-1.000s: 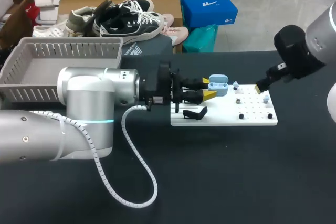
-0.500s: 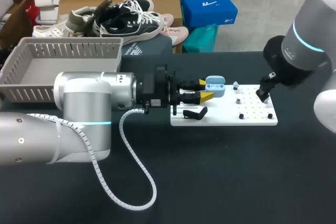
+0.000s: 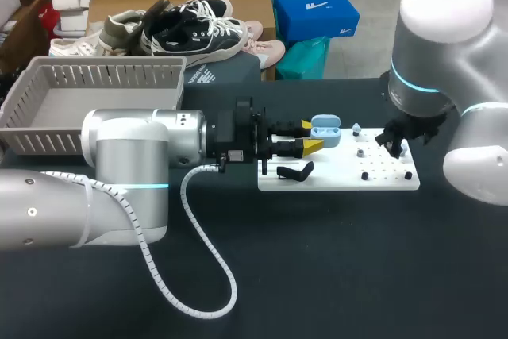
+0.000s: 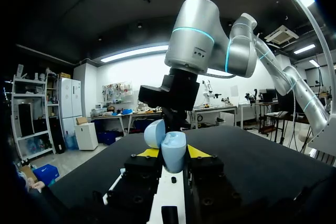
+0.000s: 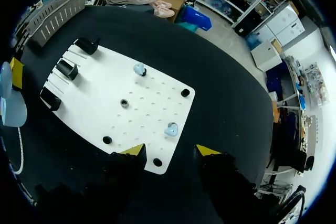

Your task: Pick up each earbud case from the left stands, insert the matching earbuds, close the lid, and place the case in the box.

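The small pale blue earbud (image 5: 171,129) will come off a similar hidden peg when the robot lifts it, because an empty grey peg (image 5: 124,103) stands on the board.
My left gripper (image 3: 311,137) is shut on a light-blue earbud case (image 3: 325,129), held level over the left end of the white board (image 3: 341,179). In the left wrist view the case (image 4: 173,151) sits between the yellow tips with its lid (image 4: 155,132) open. My right gripper (image 5: 170,150) hangs open above the board's right part (image 5: 100,103), pointing down. One blue earbud (image 5: 171,129) lies on the board just ahead of and between its fingers, untouched. A second earbud (image 5: 139,68) sits further along the board, also seen as a small earbud (image 3: 356,129) in the head view.
Black stands (image 5: 67,68) line the board's left end, and one black stand (image 3: 295,171) lies under my left gripper. Black pegs (image 5: 185,92) dot the board's corners. A grey slatted basket (image 3: 95,85) stands at the table's back left.
My right arm has swung in over the board's right part and turned its gripper downward, with the fingers drawn closer. My left gripper has pulled back slightly with the case.
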Controlling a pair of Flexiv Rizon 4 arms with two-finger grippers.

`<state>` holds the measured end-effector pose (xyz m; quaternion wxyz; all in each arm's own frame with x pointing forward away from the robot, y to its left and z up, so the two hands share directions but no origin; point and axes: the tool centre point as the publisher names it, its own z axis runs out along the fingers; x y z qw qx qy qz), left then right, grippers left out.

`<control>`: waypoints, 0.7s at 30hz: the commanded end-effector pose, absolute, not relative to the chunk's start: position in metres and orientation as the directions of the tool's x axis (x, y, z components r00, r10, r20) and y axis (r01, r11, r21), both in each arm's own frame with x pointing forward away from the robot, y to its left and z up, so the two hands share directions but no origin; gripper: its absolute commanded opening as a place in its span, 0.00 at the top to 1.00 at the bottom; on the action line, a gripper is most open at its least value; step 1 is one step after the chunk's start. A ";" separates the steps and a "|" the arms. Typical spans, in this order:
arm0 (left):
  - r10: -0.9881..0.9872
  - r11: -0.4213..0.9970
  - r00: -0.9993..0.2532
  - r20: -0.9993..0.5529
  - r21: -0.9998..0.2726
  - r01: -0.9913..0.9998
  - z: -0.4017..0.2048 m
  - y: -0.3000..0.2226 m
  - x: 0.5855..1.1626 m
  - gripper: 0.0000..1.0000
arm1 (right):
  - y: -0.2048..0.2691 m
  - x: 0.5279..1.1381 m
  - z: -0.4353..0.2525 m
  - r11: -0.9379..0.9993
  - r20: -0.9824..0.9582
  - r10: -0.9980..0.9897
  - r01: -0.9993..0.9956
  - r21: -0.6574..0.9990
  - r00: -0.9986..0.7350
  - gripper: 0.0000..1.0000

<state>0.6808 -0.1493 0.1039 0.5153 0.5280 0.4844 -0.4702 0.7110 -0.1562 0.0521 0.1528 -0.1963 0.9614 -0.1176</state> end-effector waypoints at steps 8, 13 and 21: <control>0.027 0.007 0.090 -0.996 0.090 0.996 0.104 -0.149 0.679 1.00 | -0.158 0.723 0.030 0.901 -0.216 -0.389 -0.321 -0.291 -0.896 0.51; 0.027 0.007 0.090 -0.996 0.090 0.996 0.104 -0.149 0.679 1.00 | -0.159 0.726 0.025 0.902 -0.208 -0.387 -0.323 -0.286 -0.898 0.51; 0.027 0.007 0.090 -0.996 0.090 0.996 0.104 -0.149 0.679 1.00 | -0.158 0.734 0.020 0.904 -0.198 -0.386 -0.328 -0.274 -0.901 0.54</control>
